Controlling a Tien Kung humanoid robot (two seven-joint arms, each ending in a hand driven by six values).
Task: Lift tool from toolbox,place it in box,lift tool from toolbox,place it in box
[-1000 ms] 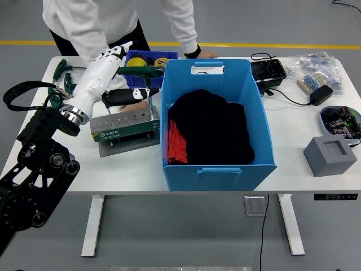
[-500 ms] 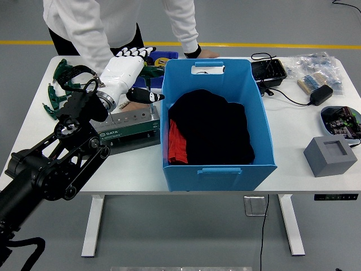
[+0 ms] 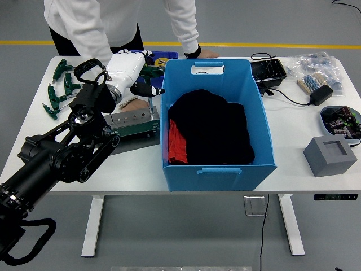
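Note:
I expect the green T-handle tool (image 3: 152,71) to slide out and leave the tool holder behind when I lift, because the tool's thin shaft (image 3: 150,105) stands straight up in the tool holder.
My left hand (image 3: 134,70), white with dark fingertips, hangs over the back of the grey-green tool holder (image 3: 131,122) and the small blue bin (image 3: 164,56) behind it. Its fingers are relaxed and open, thumb (image 3: 148,91) pointing toward the big blue box (image 3: 219,167). A green T-handle tool (image 3: 152,70) stands upright in the holder, its handle between my thumb and fingers; I cannot tell if they touch. The big blue box holds black and red cloth (image 3: 211,127). A person's hand (image 3: 133,101) rests by the tool holder under my hand. My right arm is out of view.
Green T-handle keys (image 3: 58,86) lie at the table's left. The person's other hand (image 3: 204,53) rests behind the blue box. On the right are a black tray (image 3: 268,72), a charger (image 3: 322,94), plastic bags (image 3: 316,66) and a grey foam block (image 3: 330,155).
My left arm has swung in from the left. The hand travelled right and back, from over the tool holder's left end to over the bin beside the blue box.

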